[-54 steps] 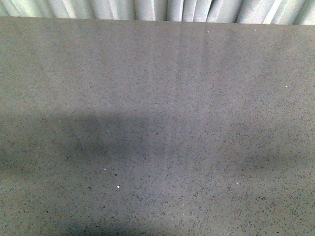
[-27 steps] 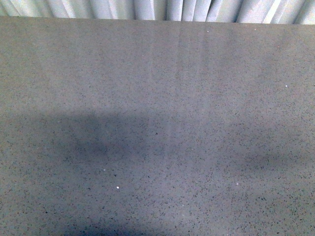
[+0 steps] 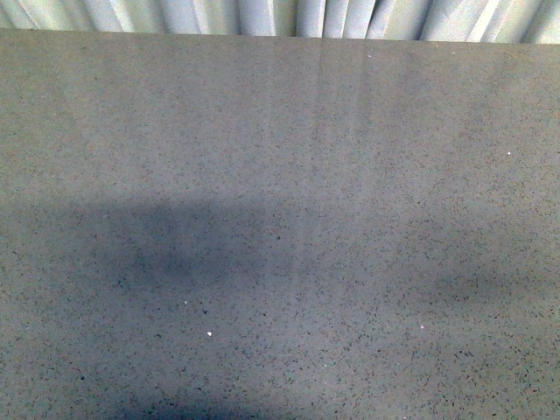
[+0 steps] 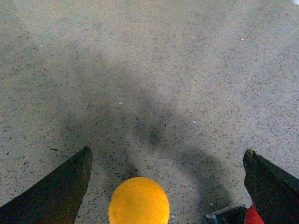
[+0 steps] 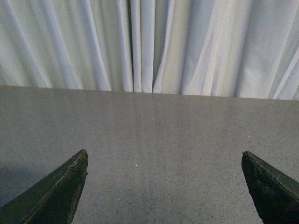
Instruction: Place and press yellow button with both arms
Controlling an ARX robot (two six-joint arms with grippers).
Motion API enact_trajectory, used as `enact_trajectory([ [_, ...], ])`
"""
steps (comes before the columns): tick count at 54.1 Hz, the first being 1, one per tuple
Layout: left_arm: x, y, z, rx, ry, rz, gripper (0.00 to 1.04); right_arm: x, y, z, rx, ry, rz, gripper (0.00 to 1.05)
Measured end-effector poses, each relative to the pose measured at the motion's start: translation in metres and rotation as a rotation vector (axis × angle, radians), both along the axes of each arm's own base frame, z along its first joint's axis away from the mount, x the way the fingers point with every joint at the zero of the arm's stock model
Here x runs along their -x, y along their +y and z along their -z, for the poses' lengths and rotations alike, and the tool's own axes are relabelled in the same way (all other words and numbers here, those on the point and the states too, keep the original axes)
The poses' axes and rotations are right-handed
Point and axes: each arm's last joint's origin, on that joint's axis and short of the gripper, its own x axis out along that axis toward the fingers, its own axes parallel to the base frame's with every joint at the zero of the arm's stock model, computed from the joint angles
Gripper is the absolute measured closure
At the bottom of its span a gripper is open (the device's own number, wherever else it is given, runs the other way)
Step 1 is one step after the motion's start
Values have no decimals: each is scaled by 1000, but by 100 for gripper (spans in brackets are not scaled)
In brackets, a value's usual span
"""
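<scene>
My gripper will bring a compact base along in one piece when it lifts the yellow button [image 4: 138,205], as the round cap [image 4: 138,195] hides what is under it.
The yellow button [image 4: 138,201] shows only in the left wrist view as a round yellow-orange domed cap on the speckled grey table [image 4: 154,70]; its base is hidden below the cap. My left gripper [image 4: 168,156] stands open, its two black fingers wide apart on either side of the cap without touching it. My right gripper [image 5: 164,156] is open too, with only bare table [image 5: 154,135] between its fingers. The front view holds neither arm nor the button, only the table [image 3: 280,175].
A small dark block with a red part [image 4: 236,215] lies close by the left gripper's finger. White pleated curtains [image 5: 149,42] hang behind the table's far edge [image 3: 280,37]. Soft arm shadows [image 3: 166,249] fall across the tabletop.
The shadow on the table has shifted slightly in the front view; nothing else differs.
</scene>
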Motion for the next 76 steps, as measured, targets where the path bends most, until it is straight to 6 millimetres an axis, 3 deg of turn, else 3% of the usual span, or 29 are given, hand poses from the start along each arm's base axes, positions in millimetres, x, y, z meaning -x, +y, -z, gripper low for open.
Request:
enact_trajectory([
  [25, 1, 7, 22, 18, 50, -46, 9, 0, 0, 0, 0, 0, 0, 9],
  [53, 1, 8, 32, 15, 77, -59, 10, 0, 0, 0, 0, 0, 0, 9],
  [62, 1, 8, 34, 15, 82, -58, 25, 0, 0, 0, 0, 0, 0, 9],
  [73, 0, 7, 34, 3, 82, -55, 64, 0, 0, 0, 0, 0, 0, 9],
  [76, 0, 8, 34, -2, 83, -56, 69, 0, 0, 0, 0, 0, 0, 9],
])
